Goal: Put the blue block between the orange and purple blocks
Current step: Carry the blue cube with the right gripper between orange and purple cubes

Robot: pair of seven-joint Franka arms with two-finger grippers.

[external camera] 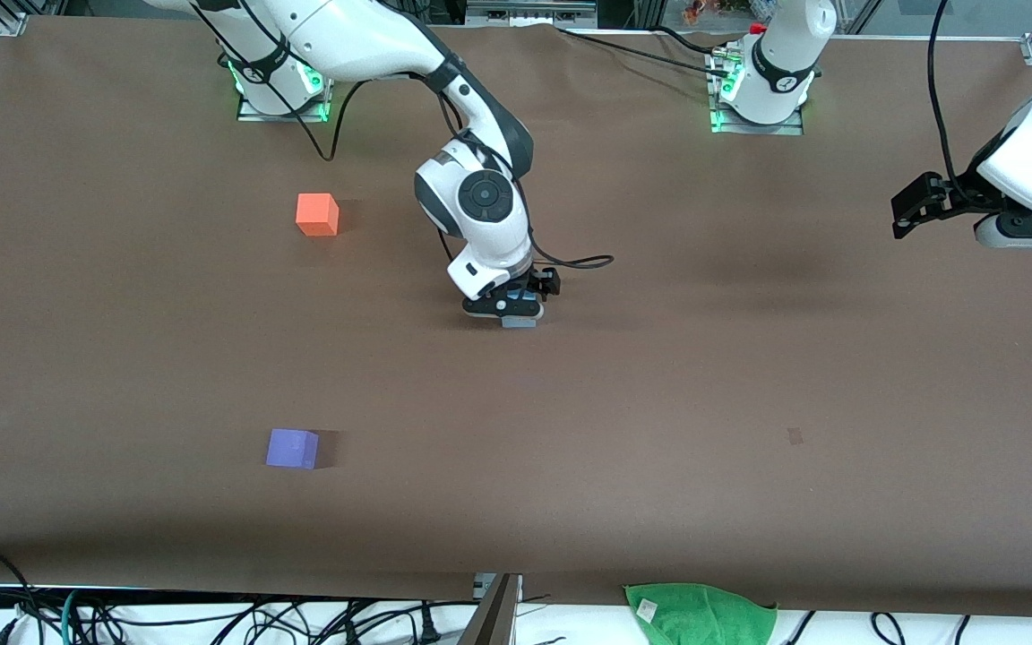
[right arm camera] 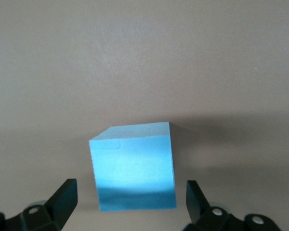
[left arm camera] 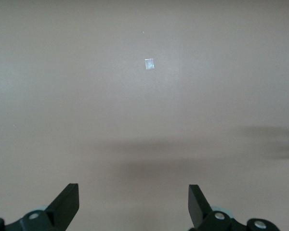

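Note:
The gap [external camera: 305,331] between the orange and purple blocks is a long way from the robot's left gripper, so the robot's right gripper should take hold of the blue block [right arm camera: 134,168] and put it in that gap.
The blue block [external camera: 520,322] sits on the brown table near its middle, mostly hidden under my right gripper [external camera: 512,309]. In the right wrist view the block [right arm camera: 132,163] lies between my right gripper's [right arm camera: 131,187] open fingers, with a gap on each side. The orange block [external camera: 317,215] sits toward the right arm's end, farther from the front camera. The purple block [external camera: 292,448] sits at the same end, nearer to the camera. My left gripper [external camera: 906,210] waits open and empty over the left arm's end of the table; its wrist view [left arm camera: 134,197] shows only bare table.
A green cloth [external camera: 700,614] lies at the table's near edge. A small pale mark [external camera: 795,436] is on the table toward the left arm's end, also in the left wrist view [left arm camera: 150,64]. Cables run along both long edges of the table.

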